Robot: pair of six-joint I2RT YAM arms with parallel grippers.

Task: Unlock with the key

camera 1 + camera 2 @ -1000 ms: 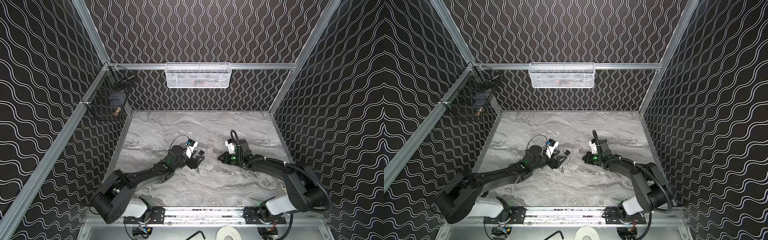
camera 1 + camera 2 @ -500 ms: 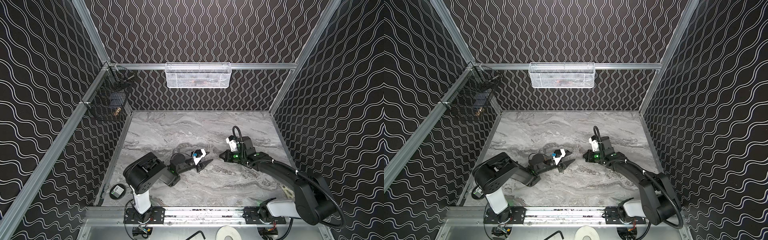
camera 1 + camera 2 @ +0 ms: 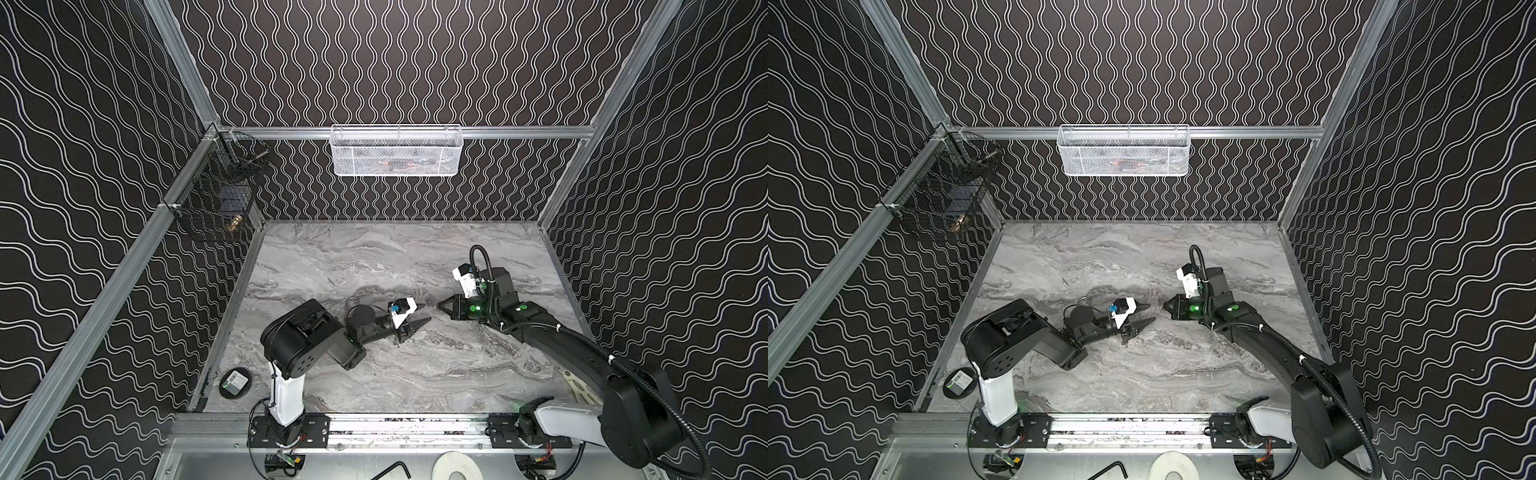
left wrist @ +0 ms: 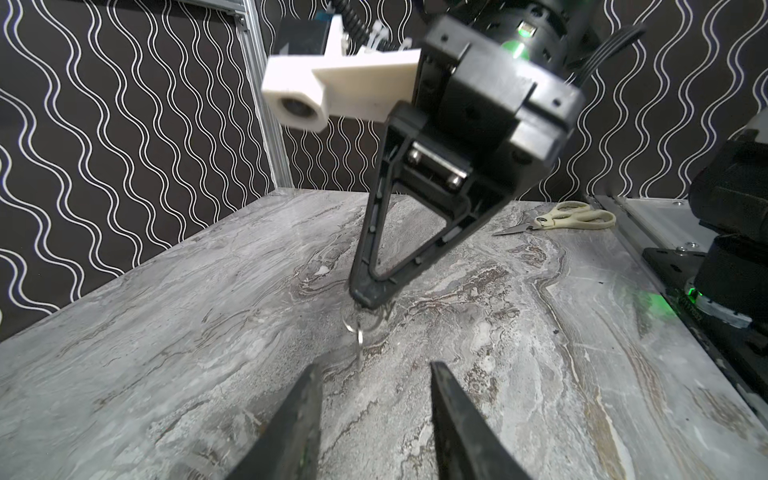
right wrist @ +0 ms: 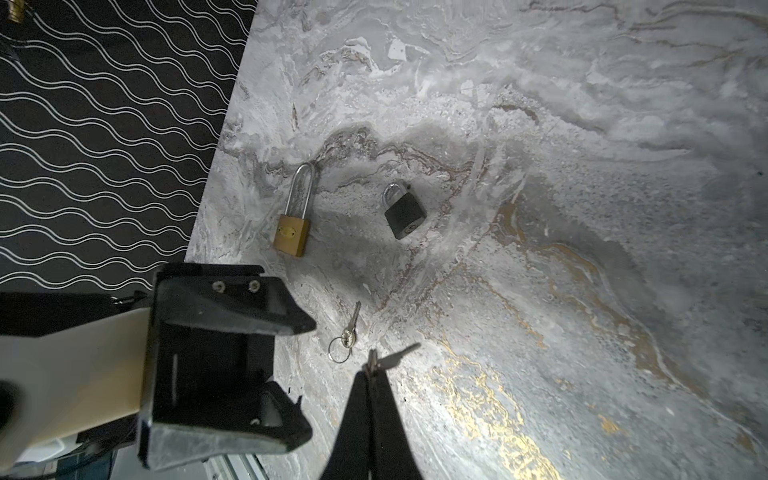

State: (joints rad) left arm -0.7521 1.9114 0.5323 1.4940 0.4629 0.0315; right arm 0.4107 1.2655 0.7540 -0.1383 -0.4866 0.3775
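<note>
I should bring my two grippers closer together before my left gripper closes, since the silver key's loose end (image 4: 360, 353) is in line with my left gripper's open gap (image 4: 373, 404) but not yet between its fingers.
My right gripper (image 5: 372, 370) is shut on the head of a small silver key (image 5: 372, 360). A ring (image 5: 338, 351) with a second key (image 5: 351, 326) lies on the marble table. In the left wrist view the small silver key (image 4: 359, 334) sticks out below the right gripper (image 4: 368, 301). My left gripper (image 4: 374, 368) is open and empty, a short way from the small silver key and facing it. Both top views show the left gripper (image 3: 427, 313) (image 3: 1151, 313) tip to tip with the right gripper (image 3: 440, 305) (image 3: 1163, 305). A brass long-shackle padlock (image 5: 292, 232) and a black padlock (image 5: 404, 214) lie beyond the left gripper (image 5: 311, 378).
Cream-handled scissors (image 4: 561, 218) lie near the front right corner (image 3: 579, 384). A round black puck (image 3: 235, 382) sits front left. A white wire basket (image 3: 395, 151) hangs on the back rail and a black wire basket (image 3: 220, 195) on the left rail.
My left arm has folded up at the elbow and its gripper has moved right toward the right gripper, its jaws narrower than before. The right gripper stays shut and has risen.
</note>
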